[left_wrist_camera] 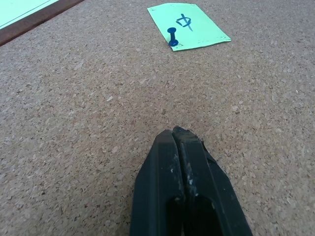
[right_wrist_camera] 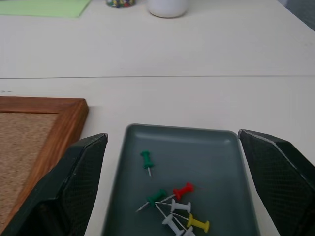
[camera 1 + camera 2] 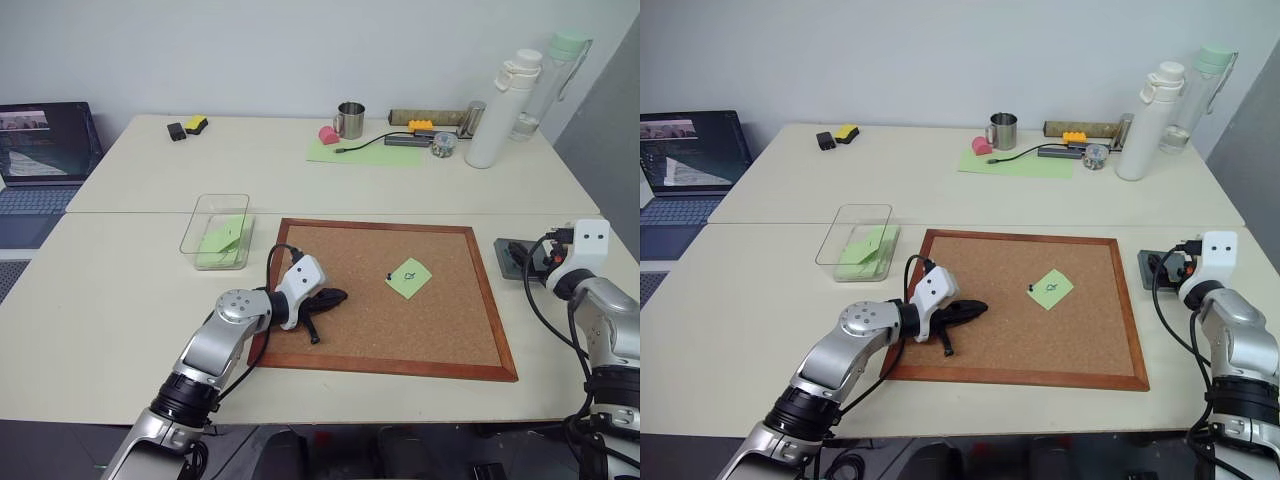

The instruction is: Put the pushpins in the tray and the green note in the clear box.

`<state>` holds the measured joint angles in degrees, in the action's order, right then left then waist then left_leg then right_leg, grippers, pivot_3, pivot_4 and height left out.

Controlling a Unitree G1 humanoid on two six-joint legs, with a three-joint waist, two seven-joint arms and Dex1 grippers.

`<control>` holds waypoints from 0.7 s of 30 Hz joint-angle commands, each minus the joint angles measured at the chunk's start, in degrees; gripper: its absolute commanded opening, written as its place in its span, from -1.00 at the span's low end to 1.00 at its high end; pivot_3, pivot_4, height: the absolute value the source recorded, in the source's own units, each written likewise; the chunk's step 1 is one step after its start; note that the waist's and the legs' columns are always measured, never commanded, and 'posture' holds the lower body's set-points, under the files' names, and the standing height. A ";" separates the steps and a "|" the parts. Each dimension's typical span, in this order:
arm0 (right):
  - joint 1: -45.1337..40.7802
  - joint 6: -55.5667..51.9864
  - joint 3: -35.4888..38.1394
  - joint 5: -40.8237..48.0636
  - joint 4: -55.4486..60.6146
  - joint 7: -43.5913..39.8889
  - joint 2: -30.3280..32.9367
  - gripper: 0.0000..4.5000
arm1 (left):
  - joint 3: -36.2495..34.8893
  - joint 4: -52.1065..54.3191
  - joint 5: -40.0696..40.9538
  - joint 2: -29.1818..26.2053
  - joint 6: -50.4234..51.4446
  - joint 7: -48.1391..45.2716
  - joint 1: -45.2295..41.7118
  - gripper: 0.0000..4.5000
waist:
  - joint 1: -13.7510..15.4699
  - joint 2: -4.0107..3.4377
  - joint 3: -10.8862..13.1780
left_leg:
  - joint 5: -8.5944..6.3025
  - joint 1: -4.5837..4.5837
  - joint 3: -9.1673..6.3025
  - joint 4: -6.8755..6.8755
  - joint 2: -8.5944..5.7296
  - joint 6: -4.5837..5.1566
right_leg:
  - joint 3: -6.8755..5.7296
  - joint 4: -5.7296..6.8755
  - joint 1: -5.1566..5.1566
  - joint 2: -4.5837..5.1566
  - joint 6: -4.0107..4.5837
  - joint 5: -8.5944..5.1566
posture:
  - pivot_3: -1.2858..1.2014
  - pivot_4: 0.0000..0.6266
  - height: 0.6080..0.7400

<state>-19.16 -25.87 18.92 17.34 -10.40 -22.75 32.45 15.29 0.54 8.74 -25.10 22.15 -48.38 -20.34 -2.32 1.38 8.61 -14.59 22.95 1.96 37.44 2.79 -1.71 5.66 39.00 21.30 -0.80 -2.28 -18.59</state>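
Note:
My right gripper should keep moving with open fingers toward the dark pushpin's head (image 1: 172, 30), which stands free above the green note's corner, and close around that head (image 3: 389, 276).
The green note (image 3: 409, 277) lies on the cork board (image 3: 340, 350), held at its left corner by a dark pushpin (image 1: 172, 38). My left gripper (image 3: 335, 297) rests shut and empty on the cork, well left of the note. To the right of the board sits the grey tray (image 2: 177, 129), holding a red pushpin (image 2: 183, 190) among several others. My right gripper (image 2: 173, 138) stands wide open just over the tray with nothing between its fingers. The clear box (image 3: 195, 225) stands off the board's upper left corner, with pale green paper inside.
At the back of the table stand a metal cup (image 3: 350, 119), a pale green sheet (image 3: 365, 152), two tall bottles (image 3: 503, 108) and small clutter. A laptop (image 3: 45, 150) is at the far left.

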 commanded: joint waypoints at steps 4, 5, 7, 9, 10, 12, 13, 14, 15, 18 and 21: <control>8.41 -3.96 -15.36 5.41 25.31 -12.87 -1.40 0.99 | 0.92 -1.27 -1.02 -1.25 2.66 -0.12 1.90 -1.00 | -0.06 -0.04 0.00 | 0.00 -0.05 -0.05 -0.18 0.01 -0.01 | -0.03 -0.01 0.00 -0.02 0.00 0.00 | 0.03 -0.52 1.00; 8.66 -4.88 -17.06 5.55 27.24 -12.25 -2.51 0.99 | 0.94 -1.27 -1.00 -1.22 2.70 -0.08 1.87 -1.00 | -0.06 -0.03 0.00 | 0.01 -0.05 -0.07 -0.21 0.01 -0.01 | -0.05 -0.01 0.01 -0.01 0.00 0.00 | 0.03 -0.52 1.00; 8.53 -6.00 -19.95 5.00 29.16 -10.74 -4.76 0.99 | 0.95 -1.19 -0.98 -1.19 2.73 -0.02 1.89 -1.00 | -0.10 -0.03 0.00 | 0.01 -0.05 -0.07 -0.23 0.01 -0.01 | -0.06 -0.01 0.02 -0.01 0.00 0.00 | 0.03 -0.52 1.00; 7.74 -6.48 -21.64 3.58 28.45 -9.10 -6.82 0.99 | 0.98 -1.17 -0.98 -1.14 2.84 0.02 1.78 -1.00 | -0.08 0.00 0.01 | 0.01 -0.04 -0.08 -0.23 0.00 -0.01 | -0.06 -0.01 0.03 0.01 0.00 0.00 | 0.03 -0.52 1.00; 7.35 -6.62 -22.34 2.73 27.65 -8.31 -7.62 0.99 | 0.97 -1.11 -0.97 -1.16 2.88 0.02 1.79 -1.00 | -0.07 0.01 0.02 | 0.01 -0.04 -0.08 -0.23 -0.01 -0.02 | -0.06 -0.02 0.03 0.02 0.00 0.00 | 0.03 -0.52 1.00; 6.30 -6.66 -24.08 1.26 25.71 -7.34 -8.93 0.99 | 0.98 -1.09 -0.98 -1.25 2.92 -0.06 1.76 -1.00 | -0.06 0.02 0.02 | 0.01 -0.04 -0.07 -0.23 -0.01 -0.02 | -0.09 -0.02 0.03 0.02 0.00 0.00 | 0.03 -0.52 1.00; 5.69 -6.93 -24.60 0.65 24.62 -6.55 -9.82 0.99 | 1.01 -1.03 -1.01 -1.32 2.91 -0.12 1.81 -1.00 | -0.03 0.02 0.02 | 0.01 -0.05 -0.07 -0.23 -0.01 -0.02 | -0.08 -0.02 0.03 0.02 0.00 0.00 | 0.03 -0.52 1.00; 5.05 -6.90 -24.95 0.09 23.54 -5.95 -10.56 0.99 | 1.03 -1.02 -1.01 -1.30 2.95 -0.12 1.76 -1.00 | -0.03 0.03 0.01 | 0.01 -0.04 -0.08 -0.23 -0.01 -0.02 | -0.10 -0.02 0.05 0.02 0.00 0.00 | 0.03 -0.52 1.00; 4.57 -6.88 -25.17 -0.29 22.80 -5.58 -11.11 0.99 | 1.03 -1.00 -1.00 -1.26 2.99 -0.10 1.74 -1.00 | -0.05 0.04 0.01 | 0.01 -0.05 -0.07 -0.24 0.00 -0.02 | -0.09 -0.02 0.05 0.02 0.00 0.00 | 0.03 -0.52 1.00; 3.20 -6.80 -25.22 -0.80 20.41 -5.17 -12.66 0.99 | 0.95 -0.92 -0.98 -1.23 3.08 -0.02 1.72 -1.00 | -0.01 0.04 0.01 | 0.02 -0.05 -0.09 -0.25 0.00 -0.03 | -0.09 -0.01 0.06 0.01 0.01 0.00 | 0.03 -0.52 1.00; 2.18 -6.21 -25.05 -1.21 18.43 -5.00 -13.44 0.79 | 0.85 -0.67 -0.95 -1.34 3.10 0.09 2.05 -1.00 | -0.02 0.04 0.01 | 0.02 -0.04 -0.06 -0.25 -0.01 -0.03 | -0.09 -0.02 0.06 0.02 0.01 0.00 | 0.03 -0.52 1.00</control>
<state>-15.66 -33.10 -6.85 16.53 8.32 -28.09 19.35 15.33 1.59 8.83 -25.47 23.27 -48.22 -20.17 -2.34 1.42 8.63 -14.57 22.91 1.90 37.20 2.78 -1.74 5.57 38.98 21.36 -0.77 -2.27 -18.59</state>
